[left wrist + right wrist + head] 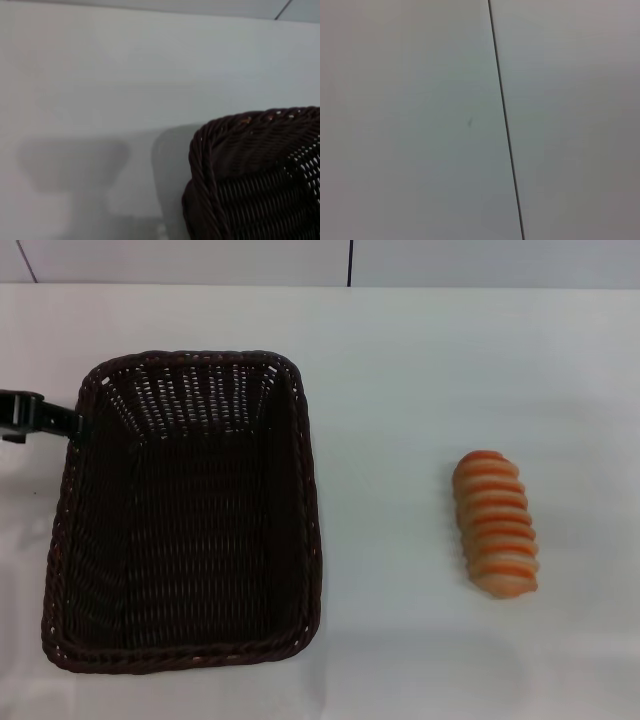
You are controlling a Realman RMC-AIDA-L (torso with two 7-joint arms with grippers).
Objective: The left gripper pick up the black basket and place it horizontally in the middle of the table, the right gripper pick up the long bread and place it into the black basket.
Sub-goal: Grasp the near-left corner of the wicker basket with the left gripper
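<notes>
My left gripper is pointing across the black basket's free long rim, so it should go on moving down until the fingers are on both sides of the basket's rim, and then close there.
The black basket is a large dark woven tray on the left half of the white table, with its long side running away from me. It holds nothing. The left gripper, a slim black tip reaching in from the left edge of the head view, is at the basket's left rim near the far corner. The left wrist view shows that braided corner close up. The long bread, tan with orange ridges, lies on the table to the right, well apart from the basket. The right gripper is out of view.
A dark seam runs across the white surface behind the table's far edge. The right wrist view shows only a pale flat surface with a dark line. Bare tabletop lies between basket and bread.
</notes>
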